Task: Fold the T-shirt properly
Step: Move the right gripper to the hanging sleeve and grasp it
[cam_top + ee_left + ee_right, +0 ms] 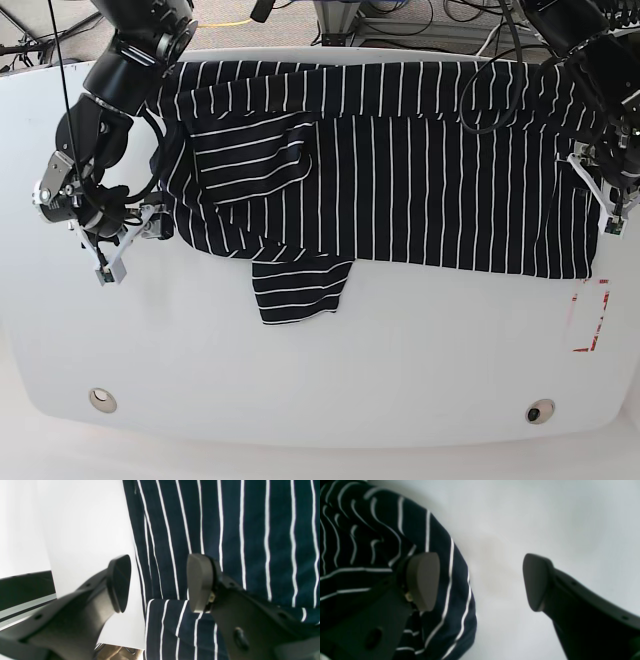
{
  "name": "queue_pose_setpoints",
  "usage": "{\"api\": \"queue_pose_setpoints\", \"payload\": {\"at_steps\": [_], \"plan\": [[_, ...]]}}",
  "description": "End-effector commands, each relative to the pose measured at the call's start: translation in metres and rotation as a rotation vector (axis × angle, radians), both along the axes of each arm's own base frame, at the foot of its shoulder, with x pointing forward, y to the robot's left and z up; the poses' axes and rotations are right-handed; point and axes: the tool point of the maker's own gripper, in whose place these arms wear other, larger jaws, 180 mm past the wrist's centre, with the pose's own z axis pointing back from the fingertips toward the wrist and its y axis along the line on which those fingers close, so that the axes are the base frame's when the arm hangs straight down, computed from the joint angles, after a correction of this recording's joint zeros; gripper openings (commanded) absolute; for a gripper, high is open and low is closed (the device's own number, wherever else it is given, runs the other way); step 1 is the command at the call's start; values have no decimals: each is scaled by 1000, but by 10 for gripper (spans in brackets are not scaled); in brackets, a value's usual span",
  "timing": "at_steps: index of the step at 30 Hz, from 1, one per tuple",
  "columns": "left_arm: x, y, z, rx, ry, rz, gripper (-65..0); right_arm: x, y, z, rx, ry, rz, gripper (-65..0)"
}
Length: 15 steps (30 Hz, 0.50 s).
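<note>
The T-shirt's [380, 180] far part will fold back toward my base when I pull its far edge [350, 72] by the sleeve, because that far edge is lying loose on the table.
The T-shirt [420, 180], dark navy with thin white stripes, lies spread across the far half of the white table [320, 380]. One sleeve [298, 286] sticks out toward the front, and a flap is folded over at the left. My left gripper [160, 582] stands open over the shirt's edge [225, 530], one finger above bare table and the other above fabric. In the base view this left gripper [598, 195] is at the shirt's right end. My right gripper [480, 581] is open too, with one finger over a rumpled bit of the T-shirt [382, 542] and nothing held. It sits at the shirt's left end [125, 245].
A red-outlined patch [590, 315] marks the table near its right edge. Two round fittings [100, 399] [540, 411] sit near the front edge. Cables and equipment lie beyond the far edge.
</note>
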Motion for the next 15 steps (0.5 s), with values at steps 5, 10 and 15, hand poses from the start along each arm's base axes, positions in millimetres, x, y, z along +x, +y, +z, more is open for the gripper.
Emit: {"api": "queue_pose_setpoints", "payload": {"at_steps": [5, 10, 15], "plan": [[8, 4, 13, 18, -42, -6, -331, 54, 18, 4, 131, -82, 20, -162], [7, 4, 13, 18, -41, -6, -331, 83, 43, 5, 208, -133, 47, -162], [6, 4, 12, 18, -38, -6, -331, 106, 60, 3, 316, -173, 24, -162]]}}
